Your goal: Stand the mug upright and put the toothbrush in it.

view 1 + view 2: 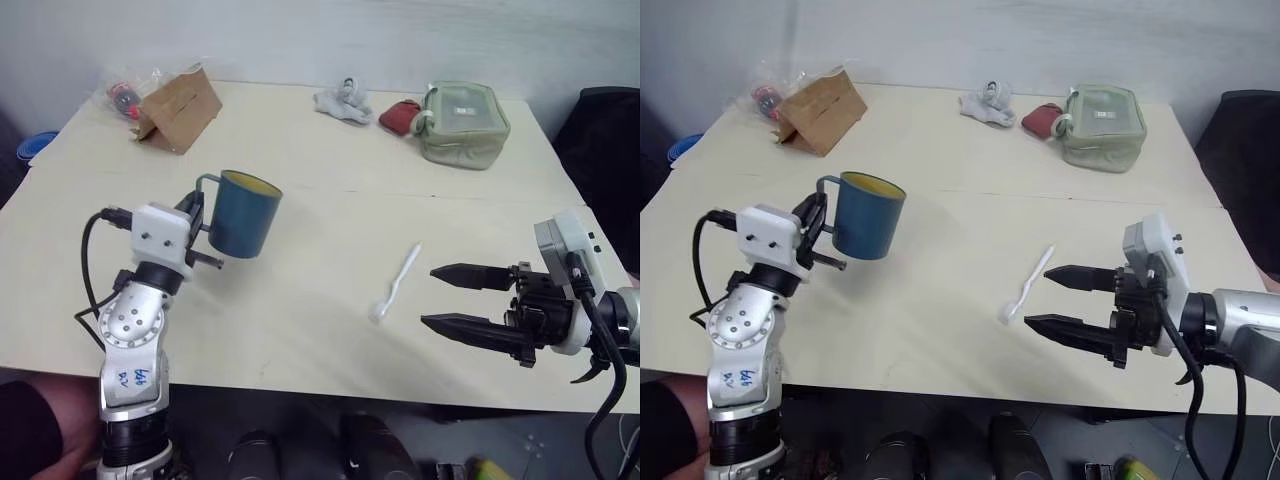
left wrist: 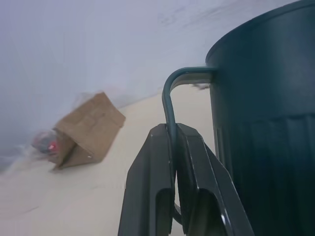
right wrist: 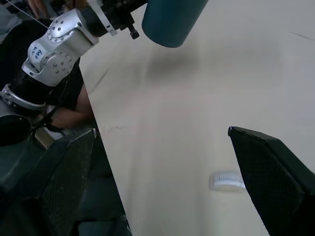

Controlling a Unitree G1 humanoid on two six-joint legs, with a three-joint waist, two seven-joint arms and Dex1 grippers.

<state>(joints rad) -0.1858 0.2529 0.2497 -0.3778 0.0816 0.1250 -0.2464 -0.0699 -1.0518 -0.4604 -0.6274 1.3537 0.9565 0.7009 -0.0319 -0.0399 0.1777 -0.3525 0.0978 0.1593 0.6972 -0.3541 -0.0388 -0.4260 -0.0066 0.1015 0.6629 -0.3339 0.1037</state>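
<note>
The toothbrush's thin handle [image 1: 398, 283] is much narrower than the mug's opening [image 1: 251, 183], so the toothbrush will rest at a slant against the mug's rim when the robot lowers it in.
The teal mug [image 1: 243, 215] with its yellow inside is upright, mouth up, and seems to hang just above the table [image 1: 330, 200] at the left. My left gripper [image 1: 200, 218] is shut on its thin loop handle [image 2: 170, 98]; both fingers [image 2: 147, 187] clamp the wire. The white toothbrush [image 1: 397, 282] lies flat on the table right of centre, its bristled head [image 3: 226, 180] towards the front edge. My right gripper [image 1: 428, 296] is open just right of the toothbrush, holding nothing, its fingers pointing left at the head end.
Along the back of the table are a brown paper bag [image 1: 180, 108], a plastic bag with a red item [image 1: 125, 95], a grey cloth [image 1: 343, 102], a red object [image 1: 398, 116] and a pale green pouch [image 1: 462, 122]. A dark chair [image 1: 610, 140] stands at the right.
</note>
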